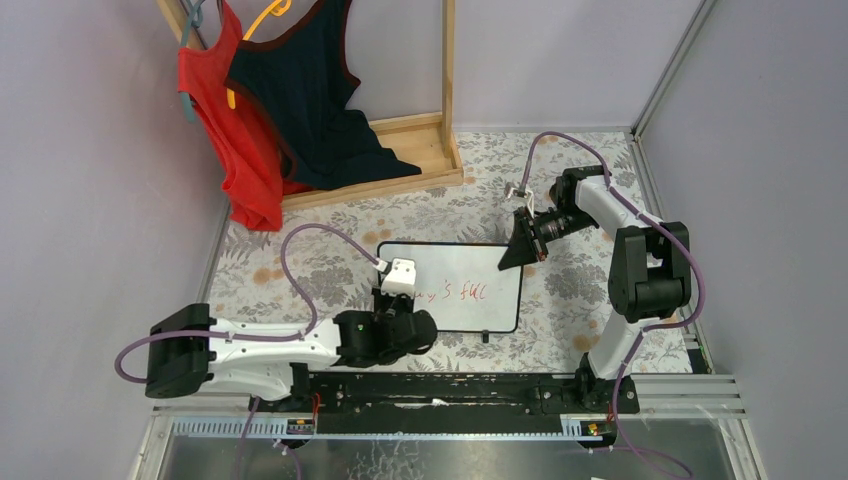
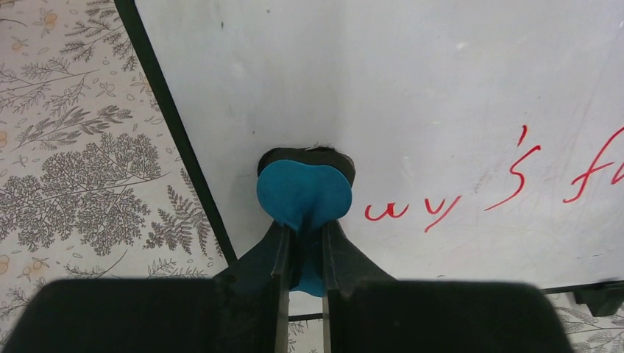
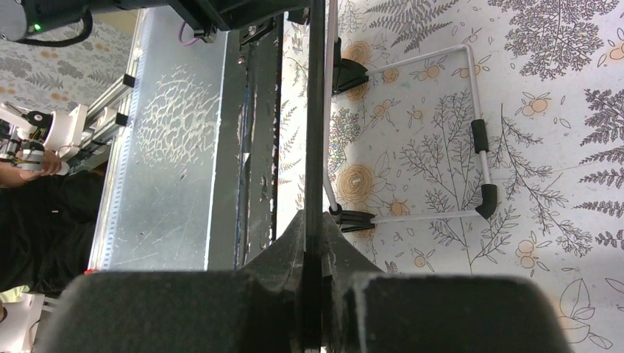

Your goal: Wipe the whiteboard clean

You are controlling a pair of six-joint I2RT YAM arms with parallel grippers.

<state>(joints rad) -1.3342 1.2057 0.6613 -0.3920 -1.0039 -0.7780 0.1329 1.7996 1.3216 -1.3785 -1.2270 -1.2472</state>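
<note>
The eraser's dark pad (image 2: 307, 156) is close to the whiteboard's frame, beyond the end of the red writing, so next my left gripper wipes back over the red writing (image 1: 455, 292).
The whiteboard (image 1: 470, 262) lies tilted on the floral cloth, with red writing (image 1: 455, 293) across its middle. In the left wrist view the whiteboard (image 2: 412, 95) fills most of the frame, with the floral cloth showing down the left side, and the red writing (image 2: 515, 180) runs to the right. My left gripper (image 2: 304, 232) is shut on a small blue eraser (image 2: 304, 193), whose dark pad rests on the board near its left frame, just left of the writing. My right gripper (image 1: 520, 250) is shut on the board's far right corner. In the right wrist view the black frame (image 3: 316, 110) runs edge-on between my fingers, and a wire stand (image 3: 478, 140) shows behind the board.
A wooden rack (image 1: 420, 150) at the back left carries a red top (image 1: 225, 130) and a dark top (image 1: 310, 100). Grey walls close in on both sides. A black and metal rail (image 1: 450, 390) with the arm bases runs along the near edge.
</note>
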